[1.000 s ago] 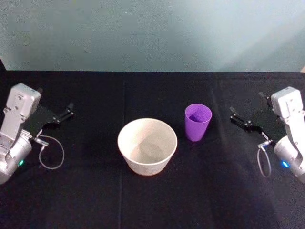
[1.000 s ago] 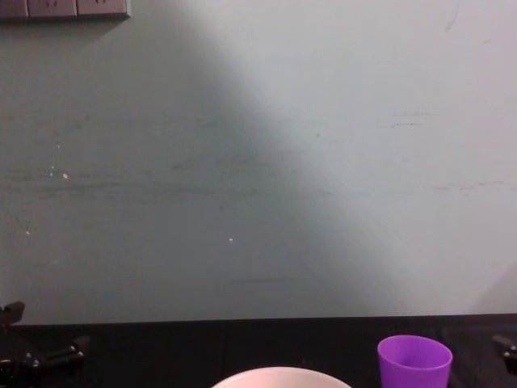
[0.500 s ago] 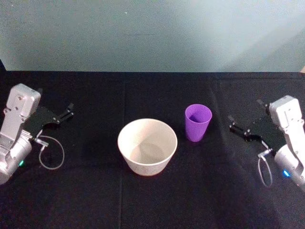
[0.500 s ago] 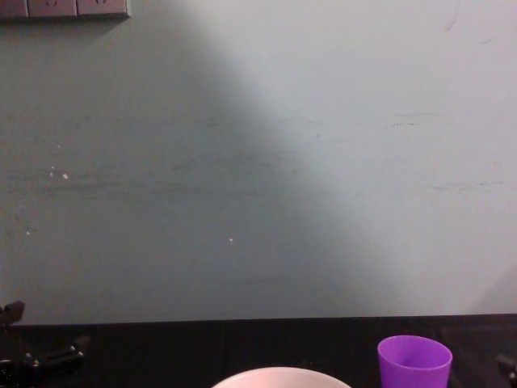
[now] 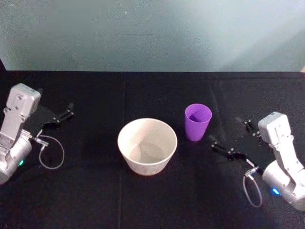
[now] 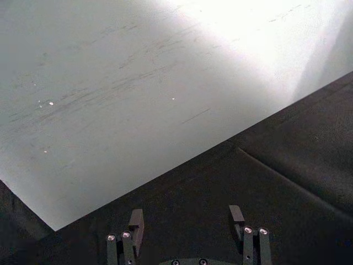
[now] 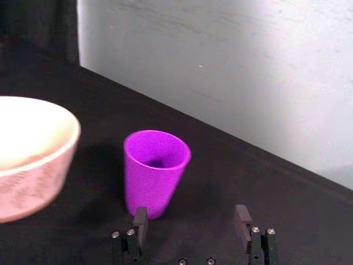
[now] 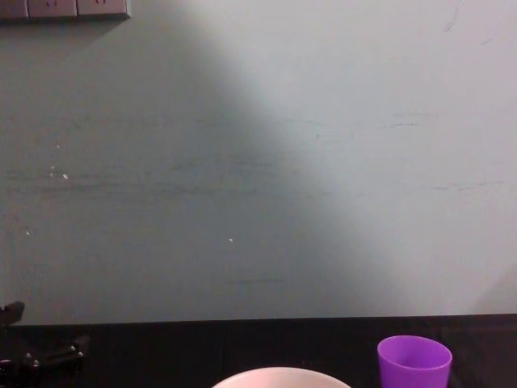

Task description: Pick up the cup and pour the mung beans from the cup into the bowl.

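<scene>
Only the purple side (image 7: 157,145) is visible within the cup's rim (image 7: 153,179), so I expect the mung beans to sit low and pour out once I tip the cup steeply.
The purple cup (image 5: 198,121) stands upright on the black table, just right of the wide pale bowl (image 5: 147,145). The mung beans are hidden inside the cup. My right gripper (image 5: 231,136) is open, low over the table to the right of the cup and a little nearer to me. In the right wrist view the cup (image 7: 156,171) stands just beyond the open gripper (image 7: 190,221), slightly off its centre line, with the bowl (image 7: 33,149) to one side. My left gripper (image 5: 70,110) is parked open at the far left. The chest view shows the cup (image 8: 414,362) and the bowl's rim (image 8: 279,376).
The black cloth (image 5: 95,191) covers the whole table, and a pale wall (image 5: 152,33) runs behind its far edge. A loose cable loop (image 5: 51,152) hangs by the left arm, another (image 5: 252,188) by the right arm. The left gripper (image 6: 186,218) faces the wall.
My right arm has moved left and nearer to me, bringing its open gripper closer to the cup and out of the chest view. The left arm, cup and bowl have not moved.
</scene>
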Action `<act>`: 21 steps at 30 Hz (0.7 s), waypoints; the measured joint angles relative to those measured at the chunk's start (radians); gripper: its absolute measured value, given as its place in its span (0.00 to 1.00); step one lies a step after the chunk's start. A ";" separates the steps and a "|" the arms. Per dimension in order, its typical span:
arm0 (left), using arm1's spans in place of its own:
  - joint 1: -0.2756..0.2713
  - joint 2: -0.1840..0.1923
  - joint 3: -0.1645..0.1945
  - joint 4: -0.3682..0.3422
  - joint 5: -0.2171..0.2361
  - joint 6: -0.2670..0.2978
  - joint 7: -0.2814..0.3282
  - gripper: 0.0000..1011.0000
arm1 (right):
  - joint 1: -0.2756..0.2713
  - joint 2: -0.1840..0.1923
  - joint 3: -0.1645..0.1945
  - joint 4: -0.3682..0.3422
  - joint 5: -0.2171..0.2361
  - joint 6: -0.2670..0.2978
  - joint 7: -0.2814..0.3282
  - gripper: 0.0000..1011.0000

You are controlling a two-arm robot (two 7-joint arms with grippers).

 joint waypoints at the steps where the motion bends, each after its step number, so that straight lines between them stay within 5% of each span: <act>1: 0.000 0.000 0.000 0.000 0.000 0.000 0.000 0.99 | 0.001 -0.007 -0.001 0.000 0.005 0.000 0.011 0.99; 21: 0.000 0.000 0.000 0.000 0.000 0.000 0.000 0.99 | 0.126 -0.150 -0.023 0.145 0.005 0.017 0.109 0.99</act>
